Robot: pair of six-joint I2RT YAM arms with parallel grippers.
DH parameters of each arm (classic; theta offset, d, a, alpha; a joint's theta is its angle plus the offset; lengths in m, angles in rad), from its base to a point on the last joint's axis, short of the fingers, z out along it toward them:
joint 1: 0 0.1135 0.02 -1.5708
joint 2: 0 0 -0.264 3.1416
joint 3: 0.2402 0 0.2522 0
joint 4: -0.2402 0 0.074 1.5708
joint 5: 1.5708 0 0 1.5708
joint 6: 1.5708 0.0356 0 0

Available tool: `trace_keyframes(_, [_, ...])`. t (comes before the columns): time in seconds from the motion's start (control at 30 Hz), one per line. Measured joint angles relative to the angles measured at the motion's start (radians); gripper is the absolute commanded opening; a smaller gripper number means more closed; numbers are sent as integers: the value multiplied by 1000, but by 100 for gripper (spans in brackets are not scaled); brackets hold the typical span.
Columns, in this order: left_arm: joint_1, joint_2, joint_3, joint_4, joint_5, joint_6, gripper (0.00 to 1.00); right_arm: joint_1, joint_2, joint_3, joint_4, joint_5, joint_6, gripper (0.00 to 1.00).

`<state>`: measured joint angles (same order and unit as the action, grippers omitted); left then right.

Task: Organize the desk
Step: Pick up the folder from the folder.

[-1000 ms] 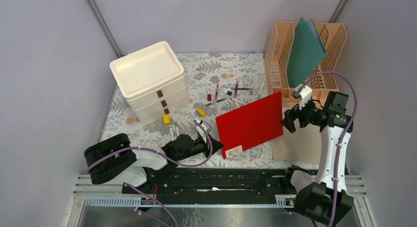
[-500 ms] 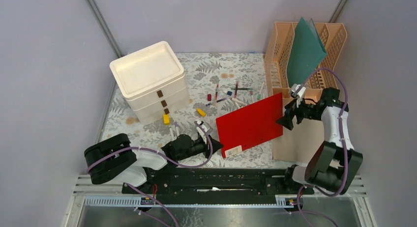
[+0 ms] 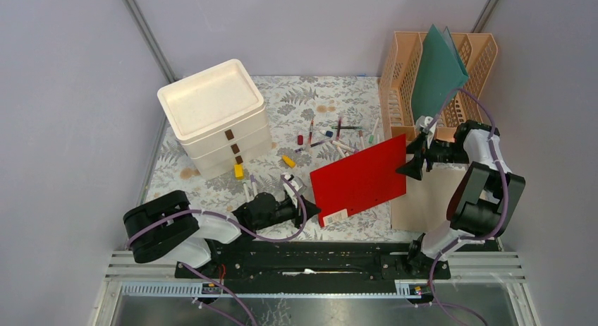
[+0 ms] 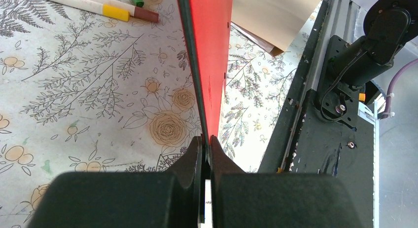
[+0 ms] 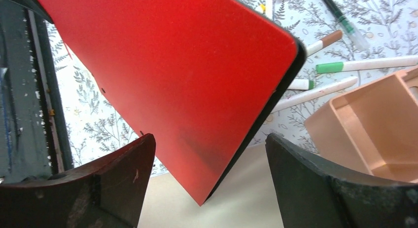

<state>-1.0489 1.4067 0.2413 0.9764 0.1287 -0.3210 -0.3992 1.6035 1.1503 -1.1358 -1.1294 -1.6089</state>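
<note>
The robot's left gripper is holding the red folder by its label corner (image 3: 327, 219), so next the right gripper clamps the opposite end of the folder while the left gripper takes the folder's far edge (image 3: 352, 155).
The desk (image 3: 211, 192) carries a pale cloth with fern leaves and tan flowers. My left gripper (image 3: 312, 211) is shut on the near corner of a red folder (image 3: 359, 178), holding it tilted above the cloth; in the left wrist view (image 4: 206, 141) the folder (image 4: 211, 50) runs edge-on from the jaws. My right gripper (image 3: 410, 165) is open at the folder's right corner. In the right wrist view (image 5: 209, 159) that corner (image 5: 187, 80) sits between the spread fingers, touching neither.
A peach file rack (image 3: 402, 72) with a green folder (image 3: 437, 75) stands back right. A white drawer unit (image 3: 215, 114) stands back left. Several markers (image 3: 331, 135) lie scattered mid-desk. A beige folder (image 3: 430, 199) lies flat under my right gripper.
My right arm has swung its elbow back and right, and its gripper has closed in on the red folder's right corner. The left arm and folder have stayed put.
</note>
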Motion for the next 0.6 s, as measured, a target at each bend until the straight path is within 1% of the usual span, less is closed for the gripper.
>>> trace_keyframes(0.13, [0,11,2,14,3,0,0,0,30,13,-65,-9,-63,75])
trace_keyframes(0.23, [0,15,2,20,5,0,3,0,40,26,-127,-17,-130,66])
trace_keyframes(0.37, [0,13,2,18,6,0,6,-5,53,53,-183,-19,-231,49])
trace_keyframes(0.4, [0,12,2,17,6,0,6,-7,55,58,-192,-20,-249,44])
trace_keyframes(0.6, [0,-10,2,-14,6,0,7,-18,52,63,-201,-34,-315,20])
